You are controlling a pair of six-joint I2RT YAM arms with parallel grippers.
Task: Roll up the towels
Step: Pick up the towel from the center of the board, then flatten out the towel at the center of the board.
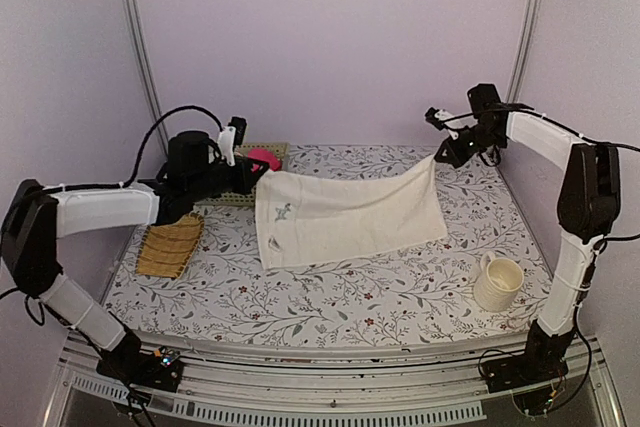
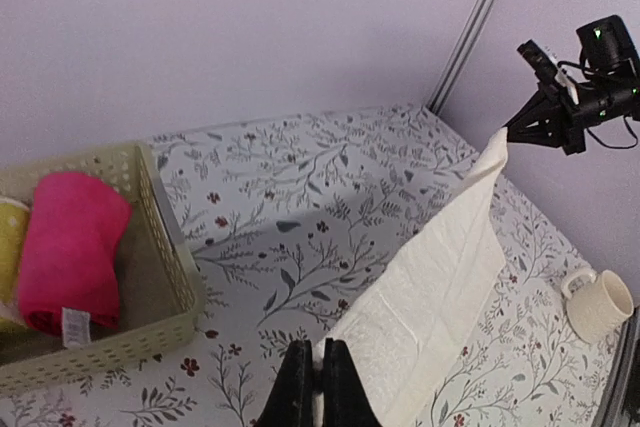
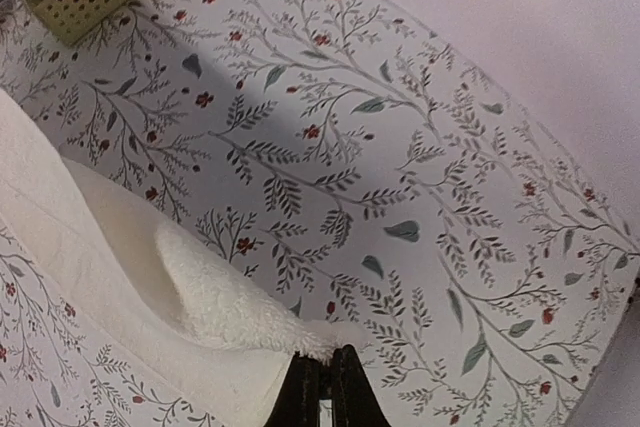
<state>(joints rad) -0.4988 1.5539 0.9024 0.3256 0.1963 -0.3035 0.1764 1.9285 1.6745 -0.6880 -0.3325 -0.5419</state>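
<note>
The cream-white towel's far edge (image 1: 345, 183) is raised and sagging, so my right gripper and left gripper should lay it flat first, then pull the near corners (image 1: 442, 236) of the towel before they roll it.
The cream-white towel (image 1: 345, 217) lies spread across the middle of the table, its far edge lifted. My left gripper (image 1: 262, 175) is shut on its far left corner; in the left wrist view the cloth (image 2: 440, 277) is pinched between the closed fingers of that gripper (image 2: 316, 347). My right gripper (image 1: 440, 157) is shut on the far right corner and holds it above the table. In the right wrist view the fluffy corner (image 3: 230, 312) sits in that gripper (image 3: 326, 355). The pink towel (image 2: 70, 247), rolled with its white tag showing, rests in the basket (image 2: 165, 237).
The cream plastic basket (image 1: 270, 147) stands at the back left, and a yellow item (image 2: 8, 237) lies beside the pink roll. A woven straw mat (image 1: 170, 245) lies at the left. A cream mug (image 1: 497, 283) stands near the front right. Walls close in the back and both sides.
</note>
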